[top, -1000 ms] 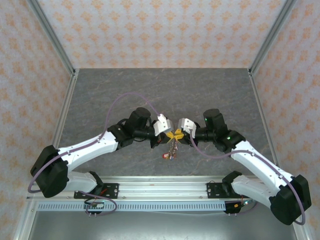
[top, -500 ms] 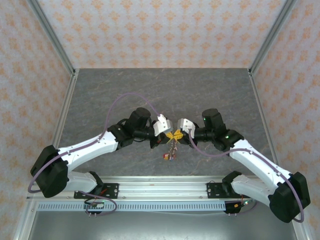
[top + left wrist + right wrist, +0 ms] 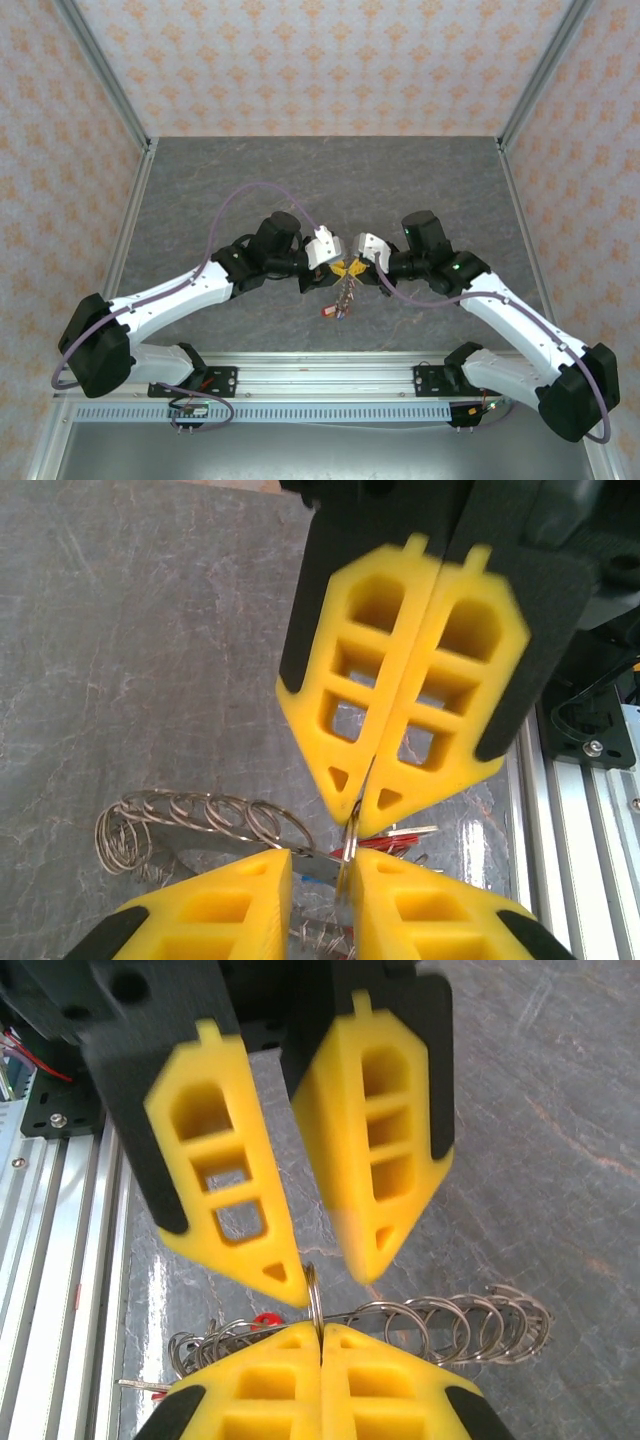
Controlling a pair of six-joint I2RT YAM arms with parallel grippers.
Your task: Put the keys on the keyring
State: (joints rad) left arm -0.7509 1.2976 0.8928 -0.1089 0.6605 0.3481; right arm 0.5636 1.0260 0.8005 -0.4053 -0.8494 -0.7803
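The keyring's thin loop [image 3: 350, 844] rests against one finger of my open left gripper, so I should get its lower end [image 3: 343, 882] into the middle of my left gripper before my right gripper opens.
Both grippers meet above the middle of the table. My right gripper [image 3: 320, 1328] is shut on a thin metal loop of the keyring [image 3: 312, 1295], seen edge-on; its yellow tips [image 3: 362, 800] pinch the loop from above in the left wrist view. My left gripper [image 3: 322, 860] stands open around the same loop [image 3: 350, 842], which lies against one finger [image 3: 430, 905] with a gap to the other. Several wire loops [image 3: 200, 820] of the keyring trail sideways. The keys hang below it as a bunch [image 3: 343, 292], with red tags [image 3: 440, 837] showing.
The grey stone-patterned table [image 3: 320, 180] lies under the grippers. An aluminium rail [image 3: 330, 375] with the arm bases runs along the near edge. Patterned walls and metal posts [image 3: 100, 70] close in the back and both sides.
My left gripper's jaws have parted from shut to a narrow gap. The right gripper has closed fully on the keyring's loop. The hanging bunch of keys has shifted slightly towards the back.
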